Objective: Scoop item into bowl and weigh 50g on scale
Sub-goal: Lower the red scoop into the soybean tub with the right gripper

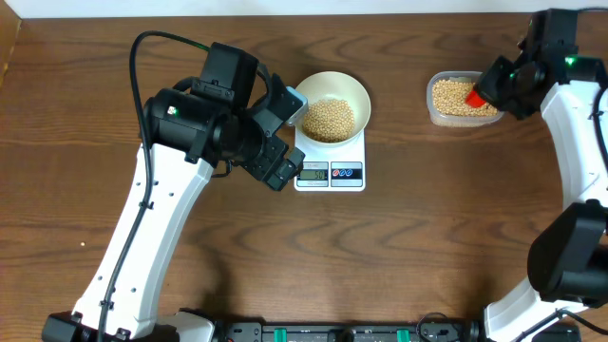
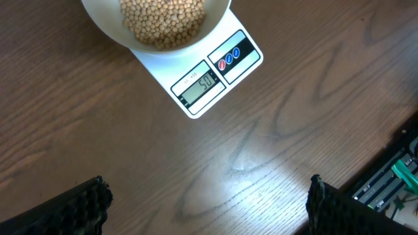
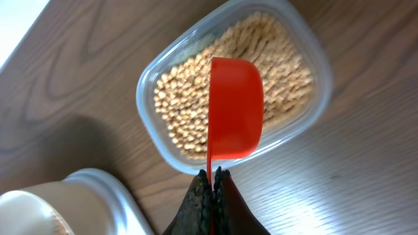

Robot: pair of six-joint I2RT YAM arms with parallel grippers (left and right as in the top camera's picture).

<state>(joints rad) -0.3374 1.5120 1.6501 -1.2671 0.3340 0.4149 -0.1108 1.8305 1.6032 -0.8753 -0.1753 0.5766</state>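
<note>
The red scoop is over the clear tub [image 1: 450, 96] with the scale at 50 [image 1: 313, 175], so the robot's right gripper should keep lowering and let go of the scoop on the beans.
A white bowl [image 1: 356, 92] holding pale-tan beans [image 1: 328, 119] stands on the white scale [image 1: 330, 174]; in the left wrist view the bowl [image 2: 104, 29] with its beans [image 2: 163, 23] sits on the scale [image 2: 212, 81], whose display reads 50. My left gripper [image 2: 206, 209] is open and empty above bare table, left of the scale. My right gripper [image 3: 213, 175] is shut on the handle of a red scoop [image 3: 235, 108], held tilted on its side over the clear tub of beans [image 3: 183, 111]. The scoop [image 1: 475, 95] and the tub [image 1: 462, 98] also show from overhead.
The cream-white bowl of beans, on the scale's round plate, lies at the lower left of the right wrist view. The table's front edge carries black equipment with green connectors [image 1: 342, 332].
</note>
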